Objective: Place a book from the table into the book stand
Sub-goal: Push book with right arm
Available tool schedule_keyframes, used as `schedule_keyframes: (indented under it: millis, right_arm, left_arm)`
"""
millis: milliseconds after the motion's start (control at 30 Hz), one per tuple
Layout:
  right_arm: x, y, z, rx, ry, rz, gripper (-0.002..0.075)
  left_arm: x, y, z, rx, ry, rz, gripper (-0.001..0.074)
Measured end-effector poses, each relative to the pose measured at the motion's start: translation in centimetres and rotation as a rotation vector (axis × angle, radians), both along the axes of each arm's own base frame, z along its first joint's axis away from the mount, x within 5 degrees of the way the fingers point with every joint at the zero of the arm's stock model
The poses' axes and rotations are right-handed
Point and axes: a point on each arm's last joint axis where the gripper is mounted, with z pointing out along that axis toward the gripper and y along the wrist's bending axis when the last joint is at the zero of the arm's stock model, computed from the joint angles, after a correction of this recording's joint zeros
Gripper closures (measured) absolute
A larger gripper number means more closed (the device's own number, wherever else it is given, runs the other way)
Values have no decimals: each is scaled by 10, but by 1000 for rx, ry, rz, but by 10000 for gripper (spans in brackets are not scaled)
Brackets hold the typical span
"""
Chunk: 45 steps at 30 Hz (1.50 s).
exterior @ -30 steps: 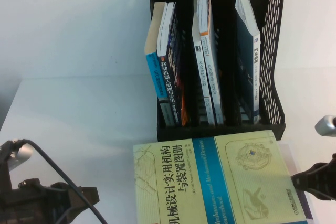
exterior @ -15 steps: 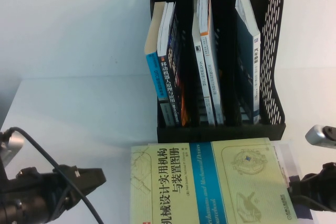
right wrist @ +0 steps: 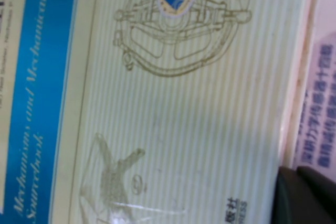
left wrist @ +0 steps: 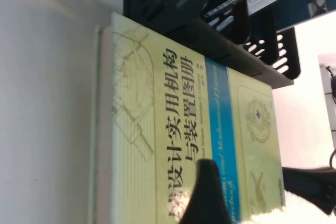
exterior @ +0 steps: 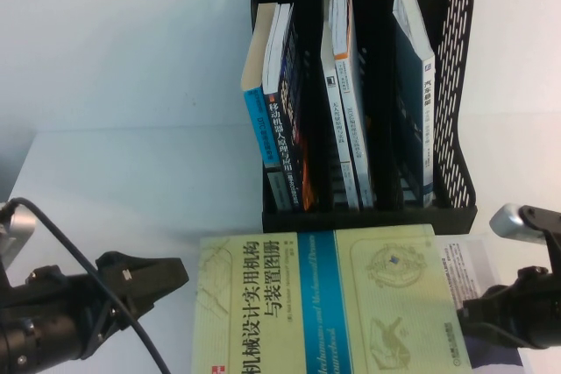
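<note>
I should move my left gripper back and level it out while my right gripper pushes the book, because my left gripper slants above the yellow-green book's edge (exterior: 200, 271). My left gripper should then take that edge (exterior: 195, 330).
The thick pale yellow-green book (exterior: 324, 304) with a blue band lies flat on the white table (exterior: 131, 181), just in front of the black book stand (exterior: 456, 85). My left gripper (exterior: 165, 291) is open at the book's left edge, without touching it. In the left wrist view, the left gripper (left wrist: 247, 179) has one finger over the book's cover (left wrist: 157, 129) and the right gripper is at its far edge. My right gripper (exterior: 469, 314) is shut, and its tip rests against the book's right edge. The right wrist view shows it (right wrist: 302, 190) beside the cover (right wrist: 173, 103).
All three slots of the stand hold upright books: dark blue ones (exterior: 285, 102) on the left, thin ones (exterior: 342, 85) in the middle and one (exterior: 412, 85) on the right. A pale sheet or book with purple print (exterior: 469, 256) lies under the yellow-green book's right side.
The book has slid left across the table with my right gripper following against its right edge. My left gripper has moved right, closer to the book's left edge.
</note>
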Motion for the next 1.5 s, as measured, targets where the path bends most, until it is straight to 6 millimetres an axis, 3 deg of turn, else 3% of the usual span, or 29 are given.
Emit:
schedule_keyframes:
  millis: [333, 600, 1167, 1367, 1500]
  right_arm:
    - [8, 8, 10, 28, -34, -3, 726]
    - [12, 7, 11, 13, -56, -13, 726]
    - [10, 5, 8, -29, -33, 8, 726]
    - [10, 8, -9, -15, 63, 26, 726]
    - [12, 9, -9, -7, 69, 25, 726]
  left_arm:
    - [20, -14, 15, -79, 59, -240, 239]
    - [42, -1, 3, -19, 125, -248, 239]
    - [48, 27, -8, -9, 180, -227, 239]
    - [54, 33, -21, -30, 232, -231, 239]
    - [57, 33, -28, -31, 245, -251, 239]
